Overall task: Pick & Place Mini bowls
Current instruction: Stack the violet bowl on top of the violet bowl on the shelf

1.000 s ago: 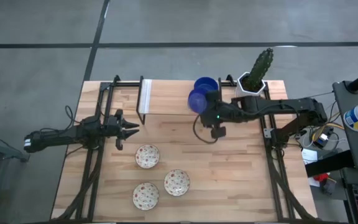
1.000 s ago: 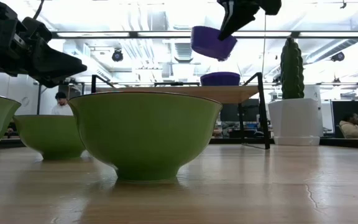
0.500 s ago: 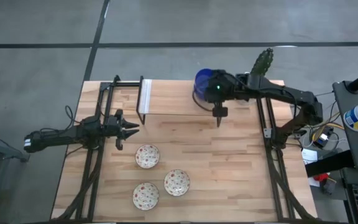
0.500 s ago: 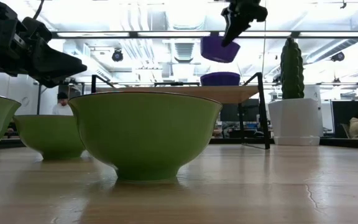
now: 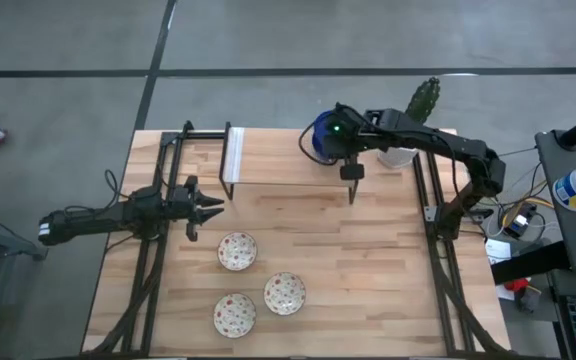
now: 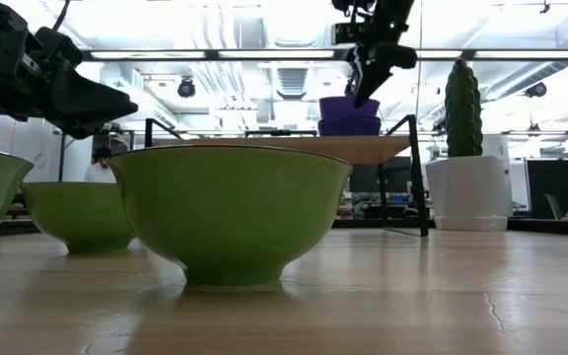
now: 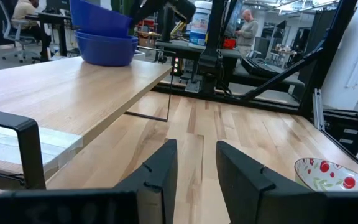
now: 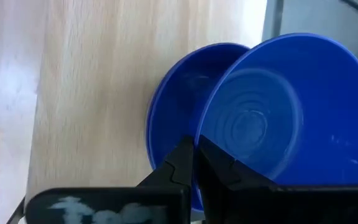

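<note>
I should use my right gripper to move the upper blue bowl [image 8: 284, 112] over the lower bowl's middle [image 8: 191, 115] before I open the gripper, because the upper bowl slants past the lower blue bowl's edge.
Two deep blue mini bowls [image 5: 317, 141] sit nested on the raised wooden shelf [image 5: 268, 150] at the table's far side; they also show in the low view [image 6: 349, 116] and the left wrist view [image 7: 104, 37]. My right gripper [image 5: 330, 140] is shut on the upper one. Three cream speckled mini bowls [image 5: 236, 250], [image 5: 284, 292], [image 5: 234, 314] stand on their bases near the table's front. My left gripper [image 5: 213, 207] hovers open at the table's left, apart from them; one speckled bowl [image 7: 328, 175] lies ahead of it. My right gripper [image 8: 196, 152] pinches the upper blue bowl's rim [image 8: 199, 134], one finger inside the bowl and one outside. The fingers [image 6: 363, 84] come from above, pointing down. The bowl rests inside the lower blue bowl [image 8: 166, 118], slightly tilted and offset.
A white hexagonal pot with a green cactus [image 5: 415, 118] stands just right of the blue bowls on the shelf. A flat white strip [image 5: 233, 160] marks the shelf's left end. Black frame rails [image 5: 158, 260] run along both table sides. Bare wood lies at mid-table [image 5: 368, 260].
My right gripper carried the blue bowl from above the shelf's front part toward the far edge and down. The bowl was lifted clear and tilted; it now sits nested in the other blue bowl on the shelf. The gripper stays shut on its rim.
</note>
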`<action>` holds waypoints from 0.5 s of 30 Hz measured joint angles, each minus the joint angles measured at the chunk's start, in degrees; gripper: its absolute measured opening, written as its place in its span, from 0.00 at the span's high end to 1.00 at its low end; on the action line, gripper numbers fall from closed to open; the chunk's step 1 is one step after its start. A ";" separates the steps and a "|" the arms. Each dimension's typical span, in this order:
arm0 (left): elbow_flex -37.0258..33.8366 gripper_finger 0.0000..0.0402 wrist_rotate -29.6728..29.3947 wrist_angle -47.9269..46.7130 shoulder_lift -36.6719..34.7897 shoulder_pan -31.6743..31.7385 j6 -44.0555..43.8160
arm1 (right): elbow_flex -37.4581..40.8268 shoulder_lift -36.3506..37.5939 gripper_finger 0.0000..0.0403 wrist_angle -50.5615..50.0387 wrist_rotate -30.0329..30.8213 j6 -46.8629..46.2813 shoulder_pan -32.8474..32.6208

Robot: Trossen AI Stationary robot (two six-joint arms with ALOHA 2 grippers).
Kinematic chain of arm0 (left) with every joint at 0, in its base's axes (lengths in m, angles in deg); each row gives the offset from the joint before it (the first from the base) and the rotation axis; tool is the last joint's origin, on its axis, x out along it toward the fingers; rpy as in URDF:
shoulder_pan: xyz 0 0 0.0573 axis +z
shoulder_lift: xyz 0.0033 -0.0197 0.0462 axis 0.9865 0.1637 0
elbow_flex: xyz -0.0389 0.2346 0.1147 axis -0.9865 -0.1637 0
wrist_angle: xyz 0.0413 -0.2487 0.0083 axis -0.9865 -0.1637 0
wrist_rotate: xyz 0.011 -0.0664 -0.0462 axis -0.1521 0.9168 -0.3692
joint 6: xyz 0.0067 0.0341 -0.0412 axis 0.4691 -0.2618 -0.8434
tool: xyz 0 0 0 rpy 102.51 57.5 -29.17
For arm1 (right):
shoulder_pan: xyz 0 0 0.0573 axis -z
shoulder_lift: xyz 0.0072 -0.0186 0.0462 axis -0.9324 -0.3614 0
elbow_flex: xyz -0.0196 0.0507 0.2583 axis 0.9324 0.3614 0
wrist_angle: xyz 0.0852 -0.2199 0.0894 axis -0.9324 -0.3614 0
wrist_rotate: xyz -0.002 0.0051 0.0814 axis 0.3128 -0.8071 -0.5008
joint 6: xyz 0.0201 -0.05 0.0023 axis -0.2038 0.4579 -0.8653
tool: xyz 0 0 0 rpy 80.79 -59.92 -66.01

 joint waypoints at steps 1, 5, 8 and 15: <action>0.02 0.74 0.01 0.00 0.00 0.00 0.00 | -0.50 -0.42 0.98 -0.59 -0.10 -0.12 0.00; 0.01 0.74 0.02 0.00 0.00 -0.02 -0.02 | -2.13 -0.97 0.98 -1.96 -2.84 -0.17 0.13; 0.02 0.74 0.02 0.00 0.00 0.00 -0.02 | -3.10 -1.10 0.98 -2.24 -4.33 -1.03 0.20; 0.02 0.74 0.00 0.00 0.00 -0.02 0.00 | -3.81 -1.35 0.98 -6.13 -4.02 -1.64 0.75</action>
